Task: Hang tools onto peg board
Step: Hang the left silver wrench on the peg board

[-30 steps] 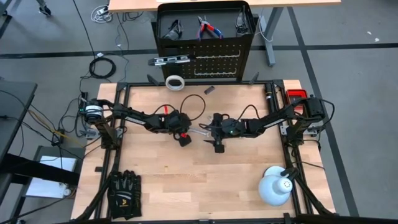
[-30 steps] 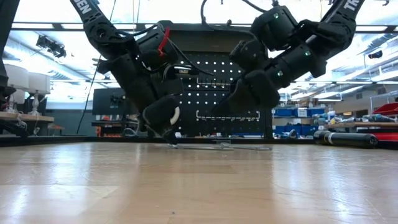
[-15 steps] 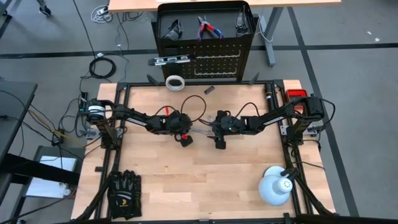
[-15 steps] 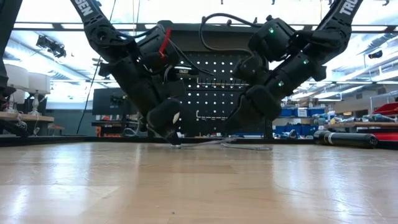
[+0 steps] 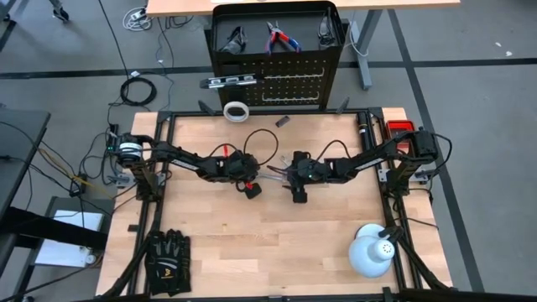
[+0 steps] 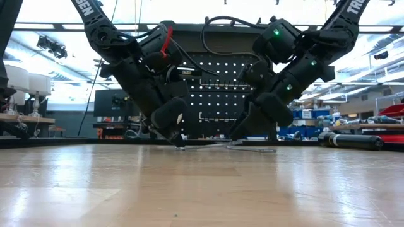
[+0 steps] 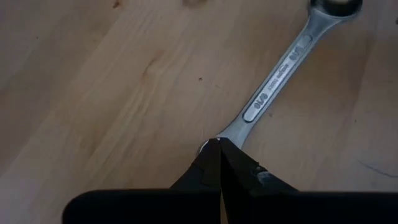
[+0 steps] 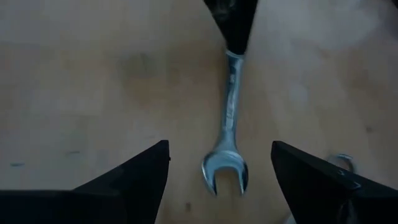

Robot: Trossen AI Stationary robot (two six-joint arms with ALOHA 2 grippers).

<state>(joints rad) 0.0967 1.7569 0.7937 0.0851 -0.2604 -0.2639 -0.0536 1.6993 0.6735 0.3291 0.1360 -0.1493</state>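
The wrench's open end [image 8: 225,160] is the only part my right gripper's fingers reach, so I should move them open, lower and farther along before I close them on the wrench's handle [image 8: 228,129].
A silver wrench [image 7: 273,87] lies low over the middle of the wooden table [image 5: 210,226], between my two grippers. My left gripper [image 7: 219,144] is shut on one end of it. My right gripper [image 8: 219,144] stands open, its fingers on either side of the wrench's open-jaw end [image 8: 225,175] without touching it. The peg board [image 5: 289,88] stands past the table's far edge. Red-handled pliers [image 5: 282,38] and black glasses [image 5: 233,39] lie in its top shelf, and a dark level bar [image 5: 231,81] is on its face. A white tape roll [image 5: 237,111] shows at its foot. My left gripper pinches the wrench's end [image 7: 231,132], the one away from the open jaw, between its two fingertips. The fingers slant down from the table's left and lie along the shaft. The shaft runs on toward my right gripper; whether its free end rests on the table I cannot tell.
Black gloves [image 5: 168,258] lie at the near left corner, a white dome lamp [image 5: 373,250] at the near right. A small red box [image 5: 400,128] sits at the far right edge, and a small dark piece [image 5: 283,122] near the far edge.
My right gripper has come down toward the wrench's free end and a little toward the table's right. My left gripper has kept its hold on the wrench.
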